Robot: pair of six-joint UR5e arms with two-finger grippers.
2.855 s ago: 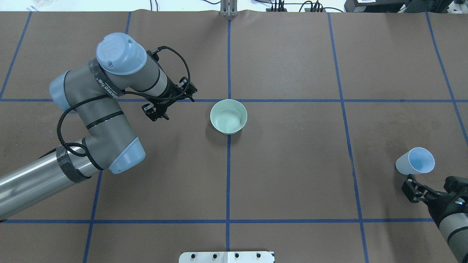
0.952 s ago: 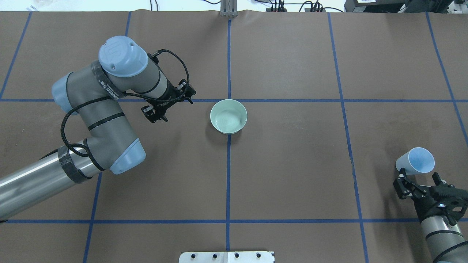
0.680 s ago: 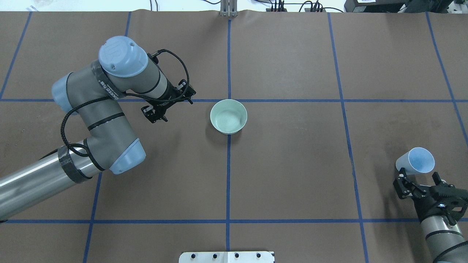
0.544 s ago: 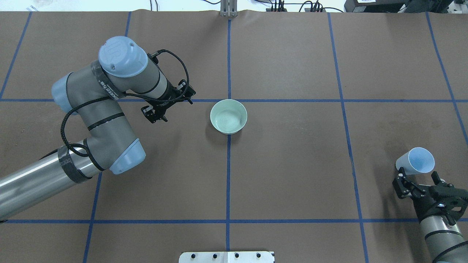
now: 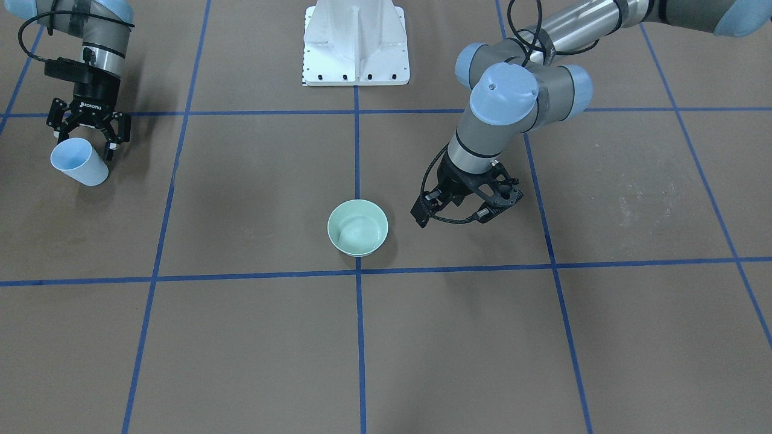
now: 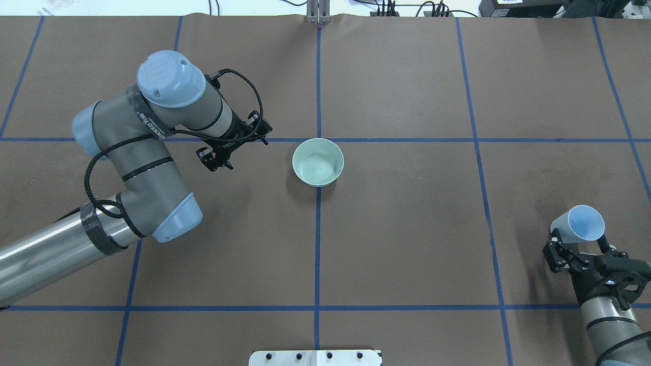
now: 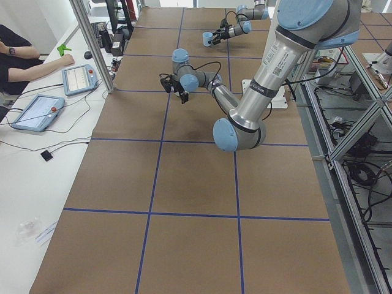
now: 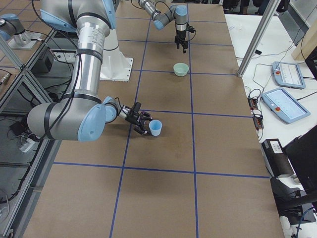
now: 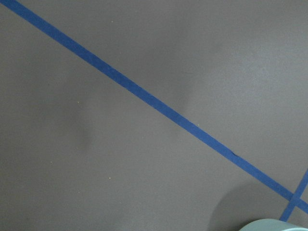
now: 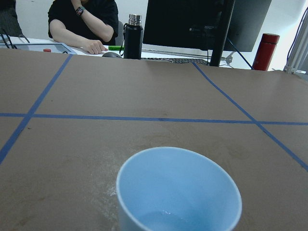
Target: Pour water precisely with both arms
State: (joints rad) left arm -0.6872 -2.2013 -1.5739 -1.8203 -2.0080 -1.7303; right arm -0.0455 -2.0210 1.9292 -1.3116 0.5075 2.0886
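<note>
I expect a thin clear stream to run out when I tip the light-blue cup point(image 5: 79, 162) over the pale-green bowl, because a waterline glints low inside the cup point(image 10: 166, 212).
A light-blue cup point(image 6: 580, 225) stands at the table's right, about midway between the front and back edges; it also shows in the front view point(image 5: 78, 161). My right gripper point(image 6: 578, 239) is open, one finger on each side of the cup's lower part, with no visible squeeze. In the right wrist view the cup point(image 10: 178, 192) holds a faint glint of water point(image 10: 161, 219) at its bottom. A pale-green bowl point(image 6: 318, 162) sits at the table's centre. My left gripper point(image 6: 236, 150) hangs open and empty just left of the bowl, pointing down at the table.
The white pedestal base point(image 5: 356, 45) stands at the robot's edge. Blue tape lines point(image 6: 318, 244) grid the brown table cover. On the operators' side are a black bottle point(image 10: 133, 36), a red bottle point(image 10: 264, 50), tablets point(image 7: 76, 78) and a seated person.
My right gripper has turned and moved forward until its open fingers straddle the cup. My left arm has shifted only slightly. The bowl and cup have not moved.
</note>
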